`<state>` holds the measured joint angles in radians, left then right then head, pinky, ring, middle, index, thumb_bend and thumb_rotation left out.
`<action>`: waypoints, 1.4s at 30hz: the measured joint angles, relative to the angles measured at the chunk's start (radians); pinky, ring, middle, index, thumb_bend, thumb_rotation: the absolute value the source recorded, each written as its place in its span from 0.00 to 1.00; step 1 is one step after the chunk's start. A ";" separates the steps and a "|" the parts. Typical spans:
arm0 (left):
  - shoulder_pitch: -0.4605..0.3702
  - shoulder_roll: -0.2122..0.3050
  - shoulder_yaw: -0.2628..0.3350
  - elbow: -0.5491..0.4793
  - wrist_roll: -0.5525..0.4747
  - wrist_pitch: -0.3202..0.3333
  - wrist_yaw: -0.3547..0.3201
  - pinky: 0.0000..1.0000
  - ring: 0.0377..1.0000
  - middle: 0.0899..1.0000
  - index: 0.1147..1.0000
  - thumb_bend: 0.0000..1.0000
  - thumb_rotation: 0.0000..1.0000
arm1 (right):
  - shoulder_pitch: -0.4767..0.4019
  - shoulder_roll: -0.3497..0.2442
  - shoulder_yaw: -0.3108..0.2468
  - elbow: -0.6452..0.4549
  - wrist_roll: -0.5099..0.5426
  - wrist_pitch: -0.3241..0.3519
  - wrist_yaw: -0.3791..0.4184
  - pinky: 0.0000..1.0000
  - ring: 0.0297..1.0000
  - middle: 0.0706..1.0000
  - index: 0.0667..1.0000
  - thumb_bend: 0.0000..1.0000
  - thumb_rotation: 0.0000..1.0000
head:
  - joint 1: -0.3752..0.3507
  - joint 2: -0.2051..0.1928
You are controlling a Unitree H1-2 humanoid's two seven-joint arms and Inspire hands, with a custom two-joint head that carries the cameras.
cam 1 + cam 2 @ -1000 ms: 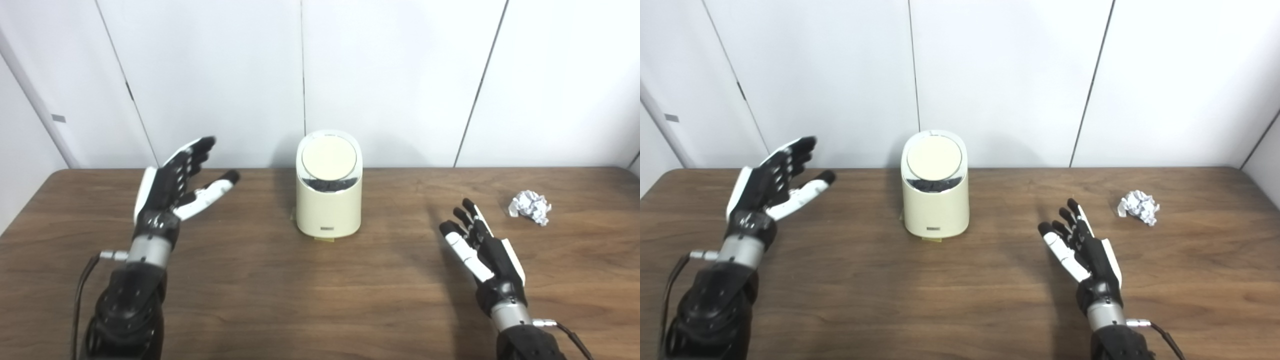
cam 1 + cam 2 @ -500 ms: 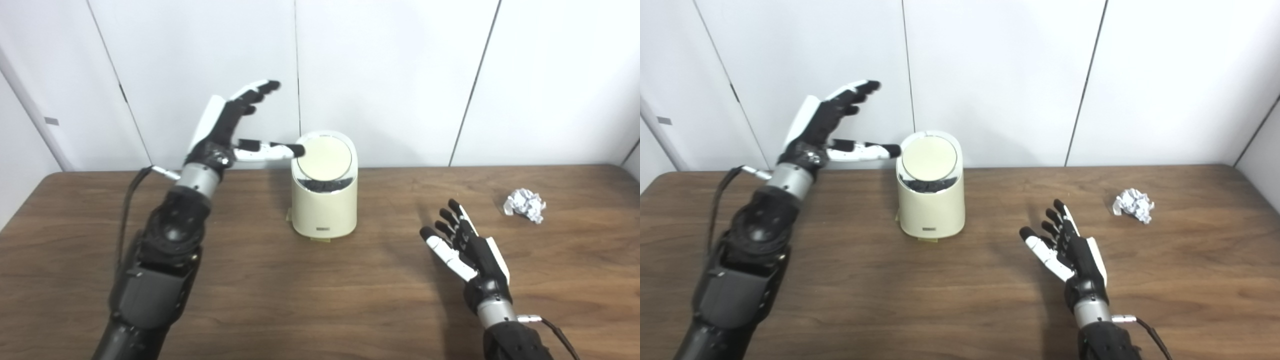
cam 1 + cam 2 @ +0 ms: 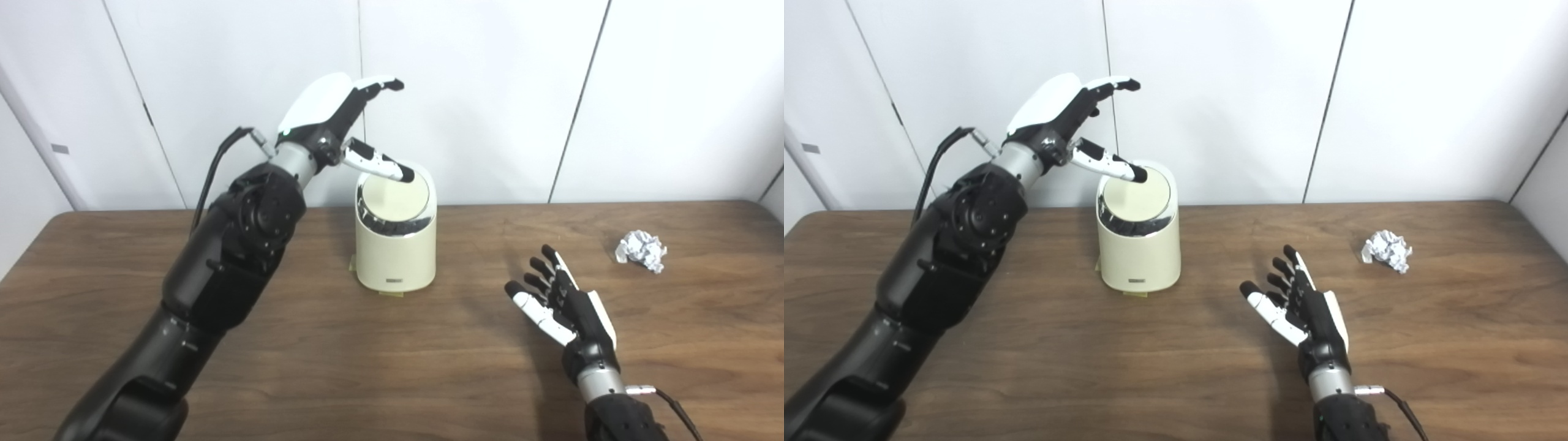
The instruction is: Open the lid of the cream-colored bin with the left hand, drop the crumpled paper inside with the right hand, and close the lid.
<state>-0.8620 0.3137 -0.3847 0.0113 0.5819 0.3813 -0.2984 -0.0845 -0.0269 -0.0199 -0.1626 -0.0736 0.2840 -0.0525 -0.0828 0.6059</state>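
The crumpled paper (image 3: 641, 250) is balled up smaller across than the round lid (image 3: 395, 197), so the paper will drop cleanly through the bin's opening when the robot lets it fall.
The cream-colored bin (image 3: 395, 251) stands mid-table near the back wall, its round lid (image 3: 386, 199) tilted toward me, with a shiny band showing below the lid's front edge. My left hand (image 3: 334, 125) hovers above and behind the bin, open, with the thumb tip reaching over the lid's back rim. The crumpled paper (image 3: 640, 250) lies on the table at the far right. My right hand (image 3: 566, 303) is open just above the table, palm facing left, left of the paper and right of the bin, holding nothing.
The brown wooden table (image 3: 343, 355) runs across the whole view. White wall panels (image 3: 490, 92) stand right behind the bin. A small yellowish tab (image 3: 389, 293) shows under the bin's front.
My left arm has risen from the table's left side and swung right, bringing the hand over the bin's lid. My right hand has drifted slightly left. The camera has shifted a little.
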 measured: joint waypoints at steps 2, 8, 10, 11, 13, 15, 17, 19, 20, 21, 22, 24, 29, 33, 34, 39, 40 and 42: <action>-0.009 -0.001 -0.011 0.024 0.024 -0.003 -0.015 0.78 0.90 0.91 0.89 0.98 0.22 | 0.000 0.000 0.002 0.000 -0.003 0.000 0.000 0.81 0.87 0.92 0.96 0.54 0.42 | 0.000 0.000; -0.028 0.002 -0.062 0.079 0.115 -0.038 -0.027 0.77 0.88 0.90 0.89 0.99 0.24 | 0.000 0.000 0.003 0.000 -0.004 0.000 0.002 0.80 0.87 0.92 0.96 0.54 0.42 | 0.000 0.006; -0.031 0.003 -0.072 0.090 0.142 -0.053 -0.031 0.75 0.87 0.90 0.89 1.00 0.24 | 0.000 0.000 0.003 0.000 -0.004 0.000 0.003 0.80 0.88 0.92 0.97 0.53 0.42 | -0.002 0.006; -0.031 0.004 -0.075 0.092 0.153 -0.059 -0.033 0.74 0.87 0.89 0.89 1.00 0.23 | 0.000 0.001 0.002 0.000 -0.001 0.000 0.003 0.81 0.88 0.93 0.97 0.54 0.40 | 0.000 0.006; -0.032 0.006 -0.081 0.100 0.176 -0.074 -0.034 0.75 0.87 0.89 0.89 1.00 0.22 | 0.000 0.001 0.000 -0.001 0.002 0.000 0.003 0.80 0.89 0.93 0.97 0.54 0.42 | 0.002 0.008; -0.032 0.010 -0.085 0.106 0.192 -0.089 -0.040 0.78 0.89 0.90 0.90 0.98 0.20 | 0.000 0.001 0.001 -0.001 0.003 0.000 0.003 0.80 0.89 0.93 0.97 0.54 0.42 | 0.002 0.008; -0.033 0.012 -0.088 0.120 0.210 -0.099 -0.050 0.80 0.90 0.91 0.90 0.98 0.18 | 0.000 0.001 0.001 -0.001 0.004 0.000 0.004 0.80 0.88 0.93 0.97 0.54 0.42 | 0.003 0.008; -0.035 0.012 -0.089 0.143 0.220 -0.107 -0.056 0.82 0.91 0.91 0.90 0.98 0.16 | 0.000 0.001 0.002 -0.003 0.003 0.000 0.004 0.80 0.88 0.93 0.97 0.54 0.41 | 0.003 0.008; -0.035 0.012 -0.089 0.153 0.223 -0.118 -0.055 0.83 0.92 0.92 0.90 0.98 0.16 | 0.000 0.001 0.001 -0.003 0.005 0.000 0.004 0.80 0.88 0.93 0.97 0.54 0.40 | 0.002 0.006; -0.036 0.012 -0.091 0.164 0.229 -0.129 -0.055 0.84 0.93 0.92 0.90 0.98 0.15 | 0.000 0.002 0.000 -0.003 0.008 0.000 0.003 0.80 0.88 0.92 0.97 0.54 0.40 | 0.002 0.005; -0.036 0.011 -0.093 0.169 0.239 -0.134 -0.055 0.85 0.93 0.92 0.90 0.98 0.15 | 0.000 0.003 0.000 -0.003 0.009 0.000 0.004 0.80 0.88 0.92 0.97 0.54 0.40 | 0.002 0.005; -0.036 0.009 -0.096 0.178 0.254 -0.142 -0.054 0.84 0.93 0.93 0.90 0.97 0.15 | 0.000 0.005 0.000 -0.003 0.010 0.000 0.004 0.80 0.88 0.92 0.97 0.54 0.39 | 0.003 0.005; -0.035 0.002 -0.102 0.195 0.286 -0.182 -0.041 0.86 0.93 0.91 0.90 0.96 0.12 | -0.001 0.008 0.006 -0.003 -0.003 0.000 0.003 0.77 0.86 0.91 0.97 0.55 0.44 | 0.005 0.003; -0.030 -0.006 -0.102 0.200 0.298 -0.209 -0.024 0.86 0.93 0.92 0.90 0.96 0.14 | -0.001 0.005 0.011 -0.003 -0.020 0.000 0.002 0.76 0.86 0.91 0.97 0.55 0.45 | 0.002 0.000; -0.031 -0.007 -0.101 0.204 0.298 -0.215 -0.021 0.87 0.93 0.92 0.90 0.95 0.14 | -0.001 0.005 0.012 -0.003 -0.023 0.000 0.003 0.77 0.86 0.91 0.97 0.55 0.45 | 0.002 -0.002; -0.031 -0.011 -0.091 0.227 0.298 -0.230 -0.008 0.86 0.93 0.92 0.90 0.95 0.15 | -0.001 0.005 0.013 -0.004 -0.028 0.000 0.003 0.77 0.87 0.91 0.97 0.55 0.45 | 0.000 0.000; -0.031 -0.011 -0.090 0.227 0.298 -0.235 -0.005 0.85 0.93 0.91 0.90 0.94 0.16 | -0.001 0.005 0.014 -0.004 -0.029 0.000 0.003 0.77 0.87 0.91 0.97 0.55 0.45 | -0.002 -0.002; -0.031 -0.014 -0.089 0.228 0.298 -0.241 -0.003 0.85 0.93 0.91 0.90 0.94 0.16 | -0.001 0.005 0.015 -0.004 -0.033 0.000 0.002 0.76 0.87 0.91 0.96 0.54 0.45 | -0.003 -0.002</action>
<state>-0.8926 0.2999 -0.4742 0.2393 0.8802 0.1404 -0.3011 -0.0857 -0.0215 -0.0052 -0.1662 -0.1062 0.2842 -0.0501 -0.0859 0.6044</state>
